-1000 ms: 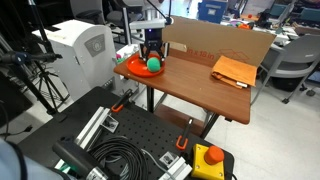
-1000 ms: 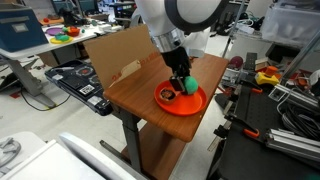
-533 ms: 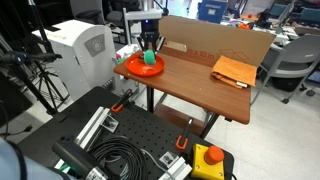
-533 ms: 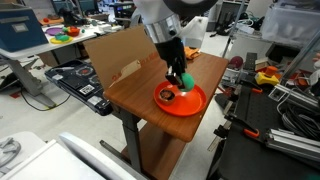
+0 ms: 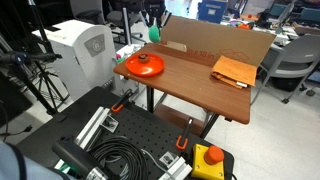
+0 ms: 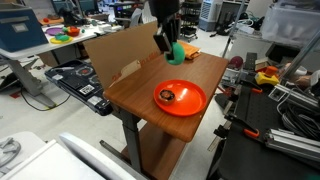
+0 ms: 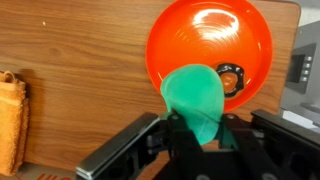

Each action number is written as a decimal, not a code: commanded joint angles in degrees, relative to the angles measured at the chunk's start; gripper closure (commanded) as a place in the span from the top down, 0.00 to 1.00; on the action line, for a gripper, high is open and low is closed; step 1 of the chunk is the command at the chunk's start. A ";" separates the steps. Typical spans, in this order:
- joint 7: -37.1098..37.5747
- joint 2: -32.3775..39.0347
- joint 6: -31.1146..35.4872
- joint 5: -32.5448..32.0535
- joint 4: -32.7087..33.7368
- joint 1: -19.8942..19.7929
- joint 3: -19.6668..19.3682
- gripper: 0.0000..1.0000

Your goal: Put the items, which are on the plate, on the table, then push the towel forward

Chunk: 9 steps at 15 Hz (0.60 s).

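The green ball (image 6: pixel 178 53) is hanging clear of the plate, and the tabletop in front of the cardboard sheet is free, so my gripper keeps carrying the ball there until it rests.
My gripper (image 7: pixel 198 128) is shut on the bright green ball (image 7: pixel 197 98) and holds it high above the table (image 5: pixel 190 88). In both exterior views the ball (image 5: pixel 155 34) (image 6: pixel 176 50) hangs clear of the orange-red plate (image 5: pixel 128 66) (image 6: pixel 193 104). A small brown and black lump (image 7: pixel 230 76) (image 6: pixel 167 96) still lies in the plate (image 7: pixel 190 40). The orange-tan towel (image 5: pixel 232 71) lies flat at the table's other end, and its edge shows at the left of the wrist view (image 7: pixel 12 120).
An upright cardboard sheet (image 5: pixel 215 42) (image 6: pixel 112 55) stands along the table's back edge. A white machine (image 5: pixel 80 48) sits beside the plate end. Below are a black perforated board with cables (image 5: pixel 110 150) and a yellow box with a red button (image 5: pixel 209 158).
The gripper closed on the green ball in the plate and lifted it well above the plate. The lump stayed in the plate.
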 commanded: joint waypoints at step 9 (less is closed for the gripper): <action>1.74 25.38 -9.53 -0.39 34.36 2.26 -3.98 0.06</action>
